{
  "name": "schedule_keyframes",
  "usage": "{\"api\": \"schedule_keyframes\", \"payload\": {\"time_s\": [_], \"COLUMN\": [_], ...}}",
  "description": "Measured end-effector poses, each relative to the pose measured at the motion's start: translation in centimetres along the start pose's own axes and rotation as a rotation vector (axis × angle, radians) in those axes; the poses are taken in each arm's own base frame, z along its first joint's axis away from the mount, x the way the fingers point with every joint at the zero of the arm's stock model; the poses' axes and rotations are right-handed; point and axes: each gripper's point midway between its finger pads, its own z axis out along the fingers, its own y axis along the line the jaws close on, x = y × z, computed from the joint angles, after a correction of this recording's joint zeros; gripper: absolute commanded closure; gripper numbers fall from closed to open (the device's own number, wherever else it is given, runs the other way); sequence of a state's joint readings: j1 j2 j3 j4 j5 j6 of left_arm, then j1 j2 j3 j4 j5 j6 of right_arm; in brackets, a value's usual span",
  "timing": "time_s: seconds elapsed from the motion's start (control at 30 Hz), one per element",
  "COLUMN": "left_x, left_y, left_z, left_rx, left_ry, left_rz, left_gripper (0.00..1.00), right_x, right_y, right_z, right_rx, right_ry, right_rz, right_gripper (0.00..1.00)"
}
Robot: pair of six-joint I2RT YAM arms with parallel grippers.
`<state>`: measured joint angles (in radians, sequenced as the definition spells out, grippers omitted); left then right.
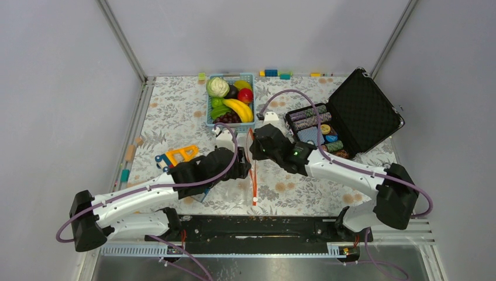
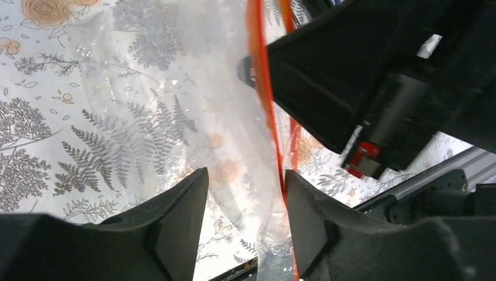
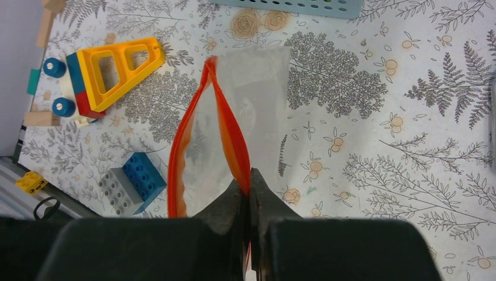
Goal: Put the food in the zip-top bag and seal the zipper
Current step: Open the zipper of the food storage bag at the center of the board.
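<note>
The left gripper's fingers are on both sides of bag film (image 2: 248, 196) beside the zipper's loose edge (image 2: 274, 132), so the left gripper should move over onto that edge and pull the bag's opening open.
The food lies in a light-blue basket (image 1: 209, 105) at the back: cabbage head (image 1: 217, 86), red apple (image 1: 245, 95), banana (image 1: 240, 109), grapes (image 1: 228, 117). The clear zip-top bag (image 3: 257, 93) lies mid-table with its mouth parted. Its orange-red zipper (image 1: 254, 170) runs toward the near edge. My right gripper (image 3: 250, 186) is shut on one lip of the zipper (image 3: 231, 140); the other lip bows away to the left. My left gripper (image 2: 245, 193) is open. The bag film (image 2: 175, 105) lies between its fingers, and the zipper (image 2: 263, 88) runs beside the right finger (image 2: 316, 222).
An open black case (image 1: 362, 111) with poker chips stands at the right. A yellow toy frame (image 3: 117, 67) and blue-grey bricks (image 3: 131, 181) lie left of the bag. Small blocks line the back edge (image 1: 272, 73). The basket's rim (image 3: 292, 6) lies just beyond the bag.
</note>
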<state>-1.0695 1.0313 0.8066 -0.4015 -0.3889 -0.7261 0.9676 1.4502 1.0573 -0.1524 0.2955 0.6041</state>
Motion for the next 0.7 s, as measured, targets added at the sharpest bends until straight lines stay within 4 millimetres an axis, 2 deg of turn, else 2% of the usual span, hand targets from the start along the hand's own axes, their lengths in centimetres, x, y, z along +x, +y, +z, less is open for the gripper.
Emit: {"api": "schedule_keyframes", "payload": {"time_s": [0.1,0.37,0.47,0.6,0.67,0.7], "left_x": [-0.1,-0.5,-1.1,-1.4,-1.4,-1.3], "left_y": [0.2,0.0,-0.4,-0.7,-0.5,-0.2], "left_z": [0.0,0.3,0.1,0.1,0.2,0.2], "left_rx": [-0.016,-0.044,-0.036,-0.036,-0.05,-0.065], "left_ry": [-0.005,-0.006,-0.015,-0.021,-0.02,-0.019], "left_rz": [-0.016,-0.052,-0.068,-0.089,-0.095,-0.096], "left_gripper": [0.36,0.36,0.5,0.81,0.99,1.0], "right_x": [-0.4,-0.9,-1.0,-1.5,-1.7,-1.8], "right_y": [0.3,2.1,2.5,2.6,2.5,2.4], "right_z": [-0.9,-3.0,-3.6,-4.4,-4.8,-5.0], "right_rx": [-0.023,-0.091,-0.105,-0.113,-0.114,-0.115], "right_ry": [-0.013,-0.037,-0.045,-0.062,-0.072,-0.076], "right_rz": [0.005,-0.003,-0.008,-0.011,-0.013,-0.015], "right_gripper": [1.0,0.98,0.97,0.95,0.95,0.93]}}
